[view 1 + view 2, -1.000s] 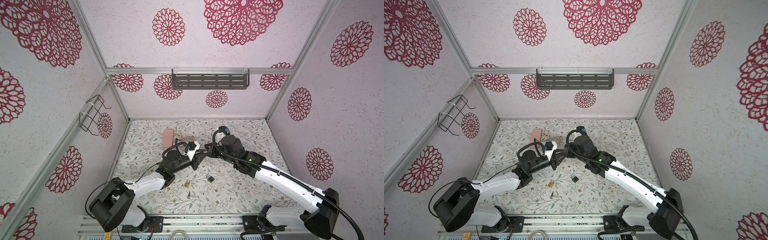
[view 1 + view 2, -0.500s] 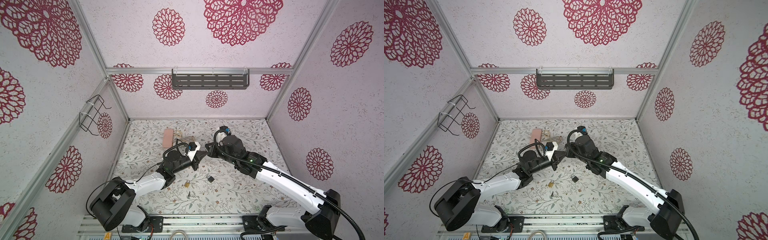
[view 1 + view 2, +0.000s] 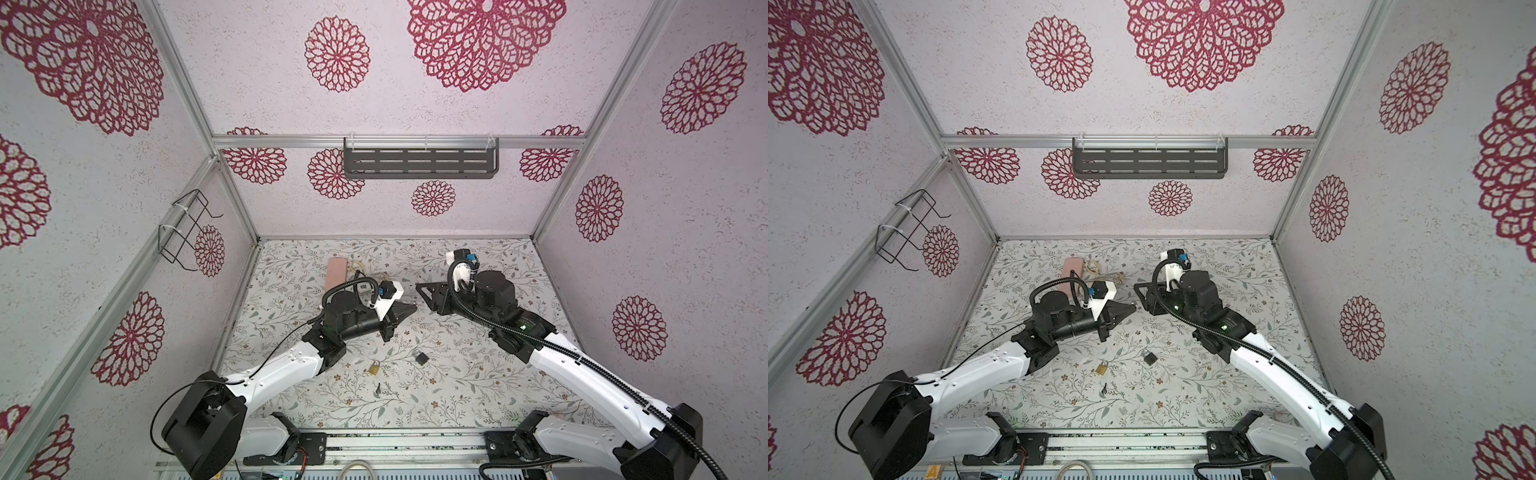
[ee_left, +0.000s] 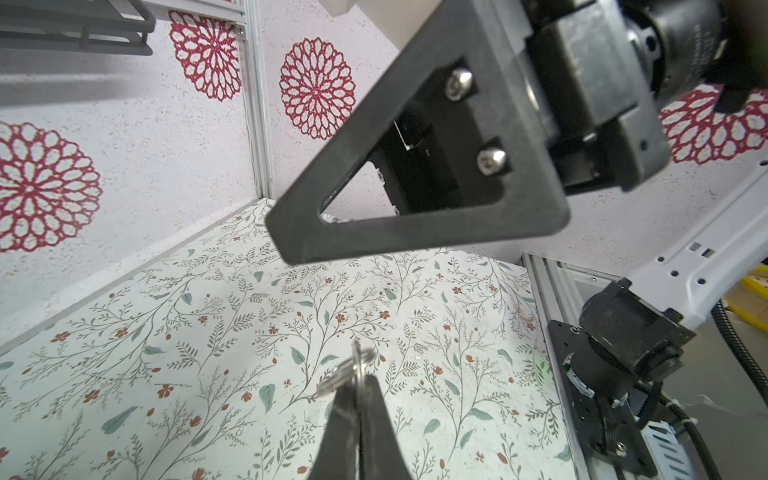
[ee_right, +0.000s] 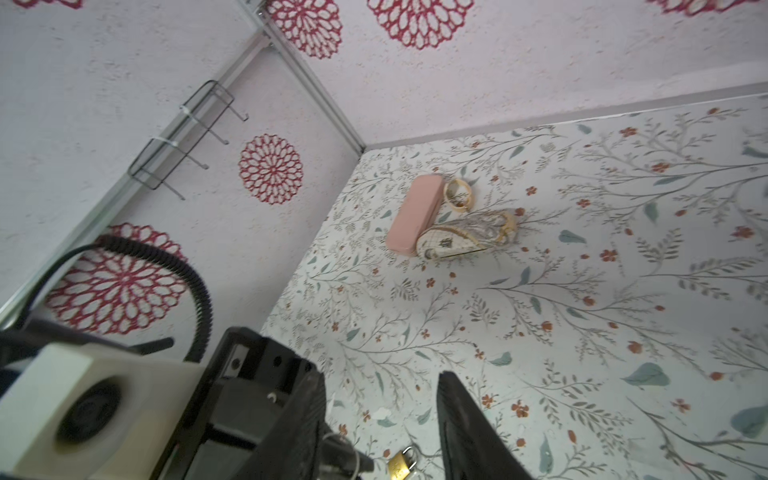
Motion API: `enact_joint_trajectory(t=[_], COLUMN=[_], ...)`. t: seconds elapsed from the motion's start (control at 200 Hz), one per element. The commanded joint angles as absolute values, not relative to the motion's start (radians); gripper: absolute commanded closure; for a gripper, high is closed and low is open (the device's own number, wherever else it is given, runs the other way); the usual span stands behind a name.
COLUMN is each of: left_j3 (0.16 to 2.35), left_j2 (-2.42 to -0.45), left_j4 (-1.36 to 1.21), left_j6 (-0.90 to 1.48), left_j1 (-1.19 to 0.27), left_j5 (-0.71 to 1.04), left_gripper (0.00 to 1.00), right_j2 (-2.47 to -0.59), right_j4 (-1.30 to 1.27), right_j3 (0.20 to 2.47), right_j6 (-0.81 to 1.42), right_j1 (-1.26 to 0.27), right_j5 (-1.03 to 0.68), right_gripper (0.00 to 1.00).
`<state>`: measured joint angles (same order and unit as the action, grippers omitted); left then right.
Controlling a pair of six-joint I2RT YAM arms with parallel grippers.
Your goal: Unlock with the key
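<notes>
The silver key [image 4: 344, 379] juts out crooked from the left gripper's fingers, so the robot's right gripper should pinch its loose end [image 4: 365, 355] and turn the key before unlocking.
My left gripper [image 4: 357, 380] is shut on a silver key [image 4: 332, 384] that hangs on a split ring, held above the floral table. In both top views this gripper [image 3: 409, 308] points right, toward my right gripper [image 3: 422, 291], which stands open and empty a short gap away. A brass padlock [image 3: 375, 368] lies on the table below them, also seen in the right wrist view as the brass padlock [image 5: 401, 463]. A black padlock [image 3: 420, 357] lies to its right. A small dark key [image 3: 378, 390] lies nearer the front edge.
A pink case [image 5: 413, 218], a patterned pouch [image 5: 465, 235] and a pale ring [image 5: 457, 194] lie at the back left of the table. A dark slotted shelf [image 3: 419, 163] hangs on the back wall and a wire rack [image 3: 187, 228] on the left wall.
The two grippers met tip to tip; the left one shut on the key, and the right one has now opened and drawn back to the right.
</notes>
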<state>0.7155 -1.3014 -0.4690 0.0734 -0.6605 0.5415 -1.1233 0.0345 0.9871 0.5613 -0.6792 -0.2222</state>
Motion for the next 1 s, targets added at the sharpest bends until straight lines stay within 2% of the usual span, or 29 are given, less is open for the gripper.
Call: enact_joint_trajectory(t=[0.0, 0.285, 0.605, 0.991], left_j3=[0.75, 0.783, 0.806, 0.821], left_j2=[-1.277, -1.259, -1.267, -1.281], left_j4=[-0.351, -0.291, -0.281, -0.29], left_j6=[0.023, 0.017, 0.018, 0.033], left_j1=[-0.635, -0.614, -0.609, -0.609], left_j5=[0.639, 0.706, 0.73, 0.747], left_gripper=[1.0, 1.0, 1.0, 1.0], right_j2=[-1.099, -1.101, -1.113, -1.13], right_j4=[-0.082, -0.139, -0.139, -0.115], right_j3=[0.979, 0.93, 0.91, 0.902], right_j6=[0.436, 0.355, 0.323, 0.294], right_j1=[-0.669, -0.657, -0.649, -0.634], right_j5=[-0.437, -0.568, -0.612, -0.618], right_gripper=[0.51, 0.48, 0.61, 0.68])
